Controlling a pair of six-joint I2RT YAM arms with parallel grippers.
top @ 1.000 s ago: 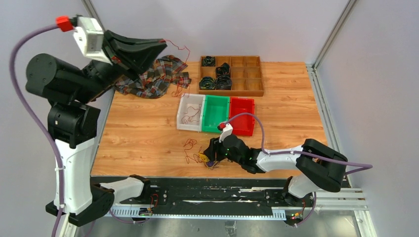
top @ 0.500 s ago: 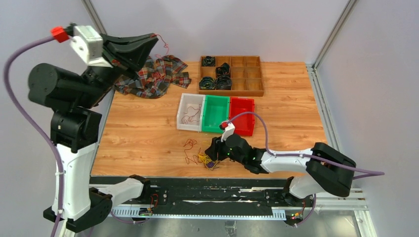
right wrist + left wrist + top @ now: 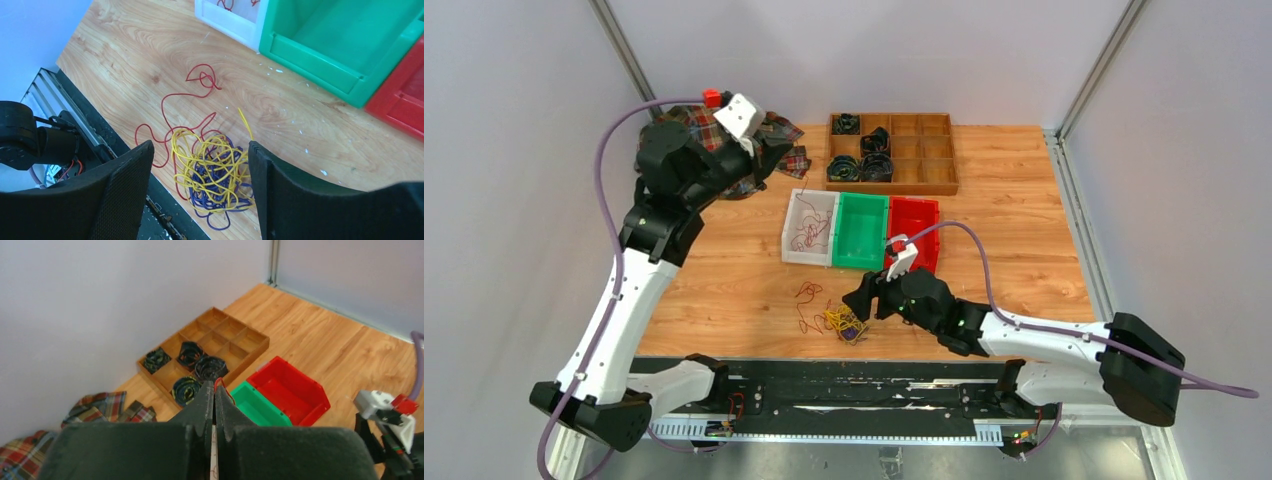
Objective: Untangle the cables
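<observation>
Next, I swing back and lower the red cable [image 3: 803,190] into the white bin [image 3: 810,228], because the cable slants from the bin up to my left gripper by the plaid cloth.
A tangle of yellow and dark purple-blue cables [image 3: 845,323] lies near the table's front edge, with a loose red cable [image 3: 808,296] beside it. In the right wrist view the tangle [image 3: 216,172] and the red cable [image 3: 183,99] show clearly. My right gripper [image 3: 860,299] [image 3: 199,148] is open and empty, just above the tangle. My left gripper [image 3: 772,154] [image 3: 214,389] is shut on a red cable [image 3: 223,386]. That cable [image 3: 802,201] hangs down into the white bin [image 3: 794,252], where red cable lies coiled.
A green bin [image 3: 861,231] and a red bin [image 3: 915,236] stand right of the white one. A wooden compartment tray [image 3: 924,153] with black coiled bands is at the back. A plaid cloth [image 3: 700,122] lies at the back left.
My left arm has swung down from high at the back left to above the white bin, carrying the red cable. My right gripper has drawn back slightly from the tangle.
</observation>
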